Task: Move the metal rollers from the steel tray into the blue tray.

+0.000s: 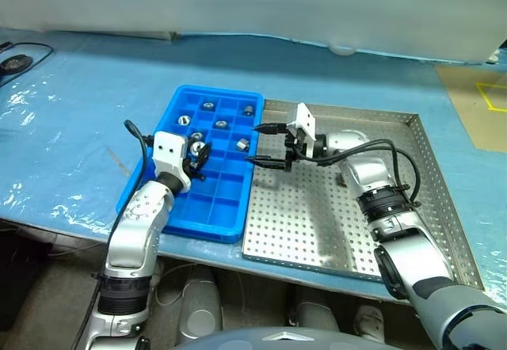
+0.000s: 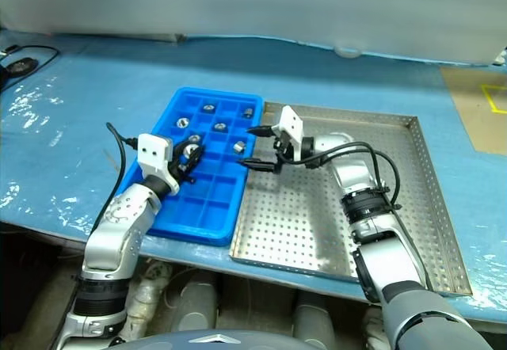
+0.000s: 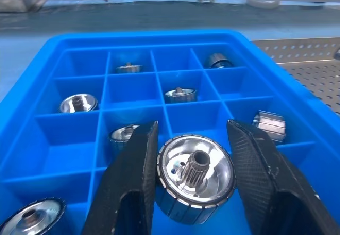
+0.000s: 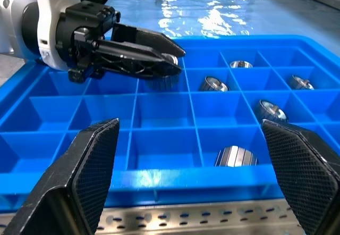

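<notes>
The metal roller (image 3: 195,181) is hanging clear of the other rollers above an empty compartment. My left gripper keeps going into that compartment and lets go of the roller there.
The blue tray (image 1: 181,217) lies on the pale blue table cover, with the steel tray (image 1: 317,223) touching its right side. Several metal rollers (image 1: 221,123) sit in separate compartments of the blue tray. My left gripper (image 1: 198,154) hovers over the blue tray's middle rows, shut on one roller (image 3: 195,177) that shows its toothed hub. My right gripper (image 1: 259,144) points left across the seam between the two trays. It is open, with nothing between its fingers (image 4: 95,155). Just beyond it a roller (image 4: 235,156) lies on its side in a near compartment.
A black cable and a round black disc (image 1: 12,62) lie at the table's far left. A small white knob (image 1: 342,49) sits at the back edge. A flat brown sheet with yellow tape (image 1: 491,97) shows at the far right. Both trays reach close to the table's front edge.
</notes>
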You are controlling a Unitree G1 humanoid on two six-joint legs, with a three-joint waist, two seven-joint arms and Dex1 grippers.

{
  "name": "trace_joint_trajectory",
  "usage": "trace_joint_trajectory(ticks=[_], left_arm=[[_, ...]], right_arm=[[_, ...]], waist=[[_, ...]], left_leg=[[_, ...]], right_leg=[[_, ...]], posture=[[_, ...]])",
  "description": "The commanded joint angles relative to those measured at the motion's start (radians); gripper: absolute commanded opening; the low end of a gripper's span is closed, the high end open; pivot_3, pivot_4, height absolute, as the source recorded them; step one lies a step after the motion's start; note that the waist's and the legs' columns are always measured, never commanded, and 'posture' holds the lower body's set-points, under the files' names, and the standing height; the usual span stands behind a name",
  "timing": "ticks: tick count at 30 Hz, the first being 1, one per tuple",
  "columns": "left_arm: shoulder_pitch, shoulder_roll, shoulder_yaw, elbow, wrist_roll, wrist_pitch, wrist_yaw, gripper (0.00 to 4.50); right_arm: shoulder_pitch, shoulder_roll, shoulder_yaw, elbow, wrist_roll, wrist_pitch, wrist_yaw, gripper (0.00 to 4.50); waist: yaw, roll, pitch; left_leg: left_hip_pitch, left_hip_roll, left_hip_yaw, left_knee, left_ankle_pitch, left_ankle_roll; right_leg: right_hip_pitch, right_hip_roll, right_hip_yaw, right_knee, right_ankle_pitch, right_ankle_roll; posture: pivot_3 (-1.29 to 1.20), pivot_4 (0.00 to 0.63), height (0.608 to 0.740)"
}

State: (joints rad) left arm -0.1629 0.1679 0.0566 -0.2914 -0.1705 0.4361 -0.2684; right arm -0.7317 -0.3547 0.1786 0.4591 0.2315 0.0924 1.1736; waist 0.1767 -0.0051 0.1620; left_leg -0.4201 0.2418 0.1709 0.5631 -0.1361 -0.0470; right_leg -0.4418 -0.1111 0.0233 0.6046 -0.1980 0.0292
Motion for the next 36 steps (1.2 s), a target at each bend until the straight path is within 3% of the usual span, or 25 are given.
trace_joint_trajectory(ticks=[1, 20, 28, 36], left_arm=[[0.059, 0.000, 0.008, -0.094, 0.010, -0.006, 0.036, 1.69], [0.215, 0.006, -0.011, -0.214, -0.004, 0.043, 0.097, 1.69], [0.154, 0.009, -0.022, -0.189, -0.057, 0.049, 0.042, 4.29], [-0.039, 0.048, -0.060, -0.035, -0.130, 0.017, -0.135, 4.29]], right_arm=[[0.016, -0.017, -0.023, -0.052, 0.007, -0.002, -0.004, 4.50], [-0.013, 0.023, -0.011, 0.006, -0.021, -0.031, 0.023, 4.50], [0.005, 0.003, -0.031, -0.027, -0.018, -0.012, 0.012, 4.50], [0.101, -0.068, -0.089, -0.171, -0.005, 0.056, -0.078, 4.50]], waist=[[-0.002, 0.000, 0.000], [0.007, 0.000, 0.000], [0.006, 0.000, 0.000], [-0.005, 0.000, 0.000]], left_leg=[[0.000, 0.000, 0.000, 0.000, 0.000, 0.000], [-0.001, 0.001, -0.001, -0.001, 0.000, -0.001], [-0.001, 0.000, -0.001, -0.001, 0.000, -0.001], [0.000, 0.000, -0.001, -0.001, 0.002, -0.002]], right_leg=[[0.000, 0.000, 0.000, 0.000, 0.000, 0.000], [-0.001, 0.001, 0.000, -0.001, 0.000, 0.001], [-0.001, 0.001, 0.000, 0.000, 0.000, 0.001], [-0.001, 0.001, 0.001, 0.001, 0.000, 0.001]], posture=[[0.32, 0.150, 0.740], [0.39, 0.150, 0.740], [0.33, 0.150, 0.740], [0.13, 0.150, 0.740]])
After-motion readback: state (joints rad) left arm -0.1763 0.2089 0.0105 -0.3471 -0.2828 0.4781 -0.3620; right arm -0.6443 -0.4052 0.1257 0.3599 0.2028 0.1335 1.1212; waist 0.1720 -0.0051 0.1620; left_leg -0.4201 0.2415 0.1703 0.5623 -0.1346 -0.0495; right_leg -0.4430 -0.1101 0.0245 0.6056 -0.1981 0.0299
